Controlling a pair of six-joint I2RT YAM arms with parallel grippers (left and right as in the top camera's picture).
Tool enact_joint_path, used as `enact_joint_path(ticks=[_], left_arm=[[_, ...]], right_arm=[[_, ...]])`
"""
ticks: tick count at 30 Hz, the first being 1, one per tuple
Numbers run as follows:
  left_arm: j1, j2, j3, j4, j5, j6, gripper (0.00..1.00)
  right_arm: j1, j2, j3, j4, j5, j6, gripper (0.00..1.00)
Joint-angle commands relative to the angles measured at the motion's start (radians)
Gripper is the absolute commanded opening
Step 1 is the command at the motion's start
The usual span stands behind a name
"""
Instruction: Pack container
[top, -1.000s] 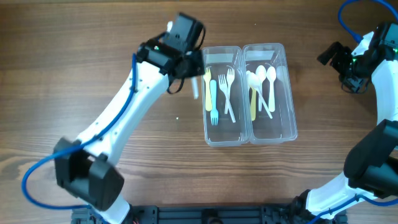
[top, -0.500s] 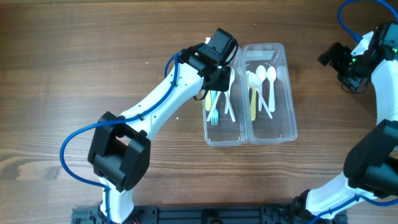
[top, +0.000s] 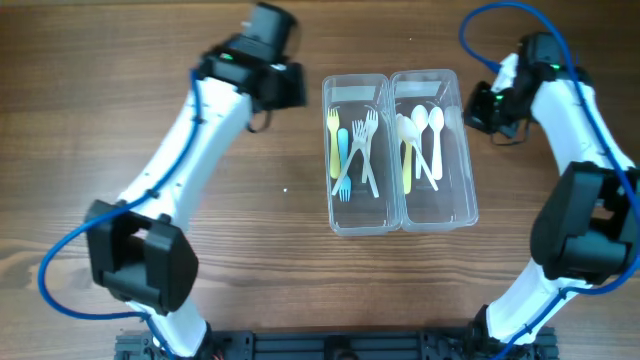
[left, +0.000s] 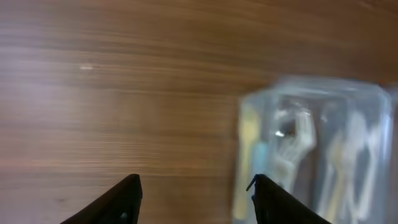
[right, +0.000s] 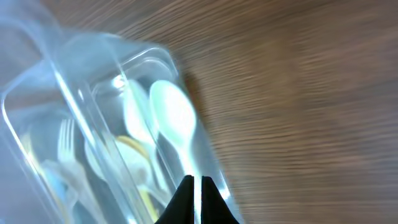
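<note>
I should use my right gripper to push the container's spoon-side (top: 467, 155) toward my left gripper and straighten the container, because the clear container (top: 403, 222) is sitting crooked to the table's near edge.
The clear two-trough container (top: 400, 228) lies in the middle of the wooden table. Its left trough holds yellow, blue and white forks (top: 358, 150); its right trough holds white and yellow spoons (top: 425, 135). My left gripper (top: 287, 88) hovers just left of the container's far left corner, open and empty. In the left wrist view the left gripper (left: 194, 186) hangs over bare wood, with the blurred container (left: 311, 137) to the right. My right gripper (top: 484, 108) is beside the far right wall, shut with nothing between its fingers. The right wrist view shows the right gripper (right: 196, 183) above the container's rim (right: 211, 168), near a white spoon (right: 174, 121).
Wooden table (top: 150, 70) stretches on every side of the container. The left arm (top: 190, 150) runs diagonally across the left half, and the right arm (top: 580, 130) comes up along the right edge. Both arm bases stand at the near edge.
My left gripper opened, pulled back from over the left trough to its far left, and another white fork lies among the forks. My right arm swung in toward the container and shut.
</note>
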Motion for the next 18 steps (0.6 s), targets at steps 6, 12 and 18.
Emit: enact_joint_path(ticks=[6, 12, 18], left_arm=[[0.156, -0.011, 0.01, -0.103, 0.002, 0.007, 0.61], [0.13, 0.005, 0.0, -0.114, 0.005, 0.015, 0.54], [0.059, 0.094, -0.095, -0.071, 0.049, 0.031, 0.5]], right_arm=[[0.075, 0.002, -0.003, 0.01, 0.008, 0.106, 0.04], [0.073, 0.002, -0.003, 0.059, 0.009, 0.105, 0.05], [0.072, 0.002, -0.003, -0.026, 0.149, 0.103, 0.06]])
